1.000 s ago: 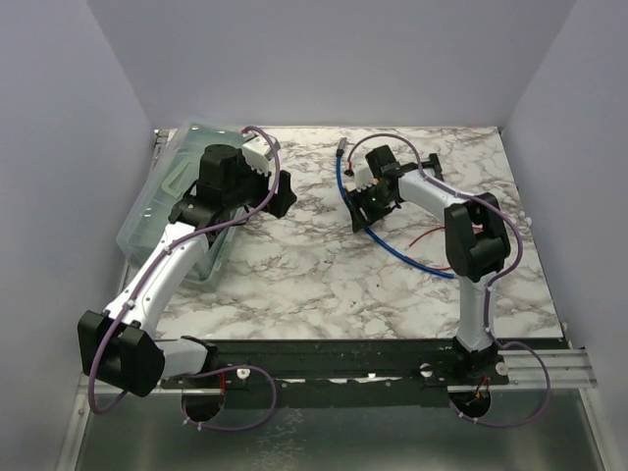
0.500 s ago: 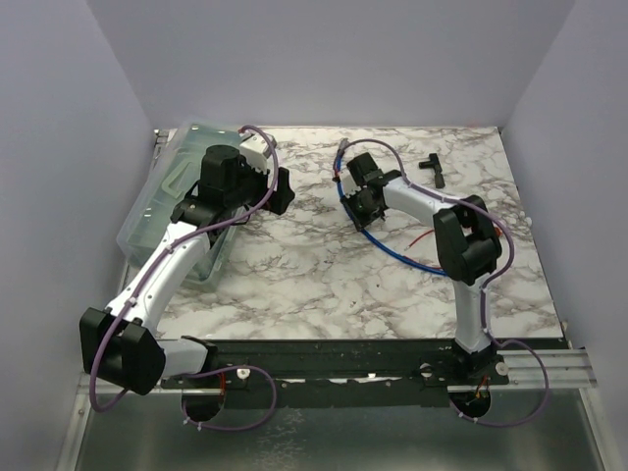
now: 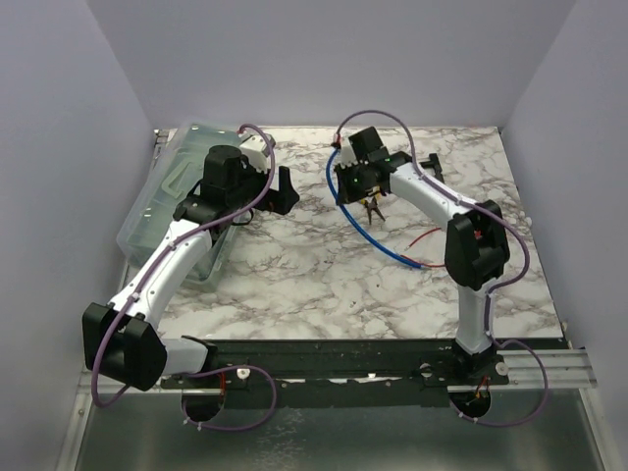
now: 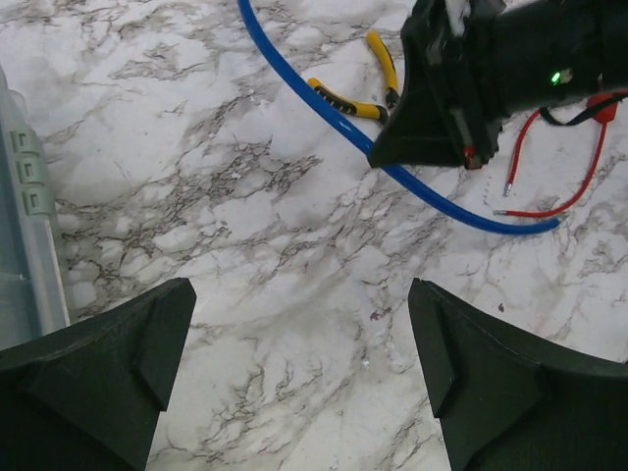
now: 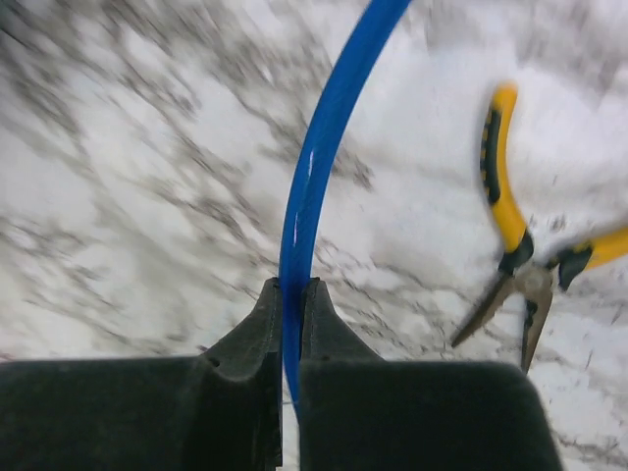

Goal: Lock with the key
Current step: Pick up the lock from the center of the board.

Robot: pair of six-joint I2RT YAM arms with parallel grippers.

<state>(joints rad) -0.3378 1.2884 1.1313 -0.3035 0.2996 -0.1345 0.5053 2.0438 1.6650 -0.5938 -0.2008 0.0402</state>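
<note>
The robot's right gripper has the blue cable (image 3: 339,199) in its closed fingers and the way is clear, so the left gripper should go on toward the cable's free length (image 3: 359,229) and close there.
No key shows in any view. A blue cable (image 3: 392,250) curves across the marble table (image 3: 294,275), and its far end rises by my right gripper (image 3: 364,186). In the right wrist view the right gripper (image 5: 291,285) is shut on the blue cable (image 5: 314,167), which runs up between the two fingers. My left gripper (image 3: 280,188) hovers left of it, open. The left wrist view shows the left gripper (image 4: 299,314) with only bare marble between its fingers, and the cable (image 4: 324,108) and the right gripper (image 4: 451,98) beyond.
Yellow-handled pliers (image 3: 373,209) lie just under the right gripper, seen also as pliers (image 5: 510,226) to the cable's right. A red wire (image 3: 427,240) lies by the cable's near bend. A clear plastic bin (image 3: 162,201) stands at the table's left edge.
The right gripper has shut on the blue cable and turned, drawing the cable's far end up with it. The pliers now show below it. The left arm has barely moved.
</note>
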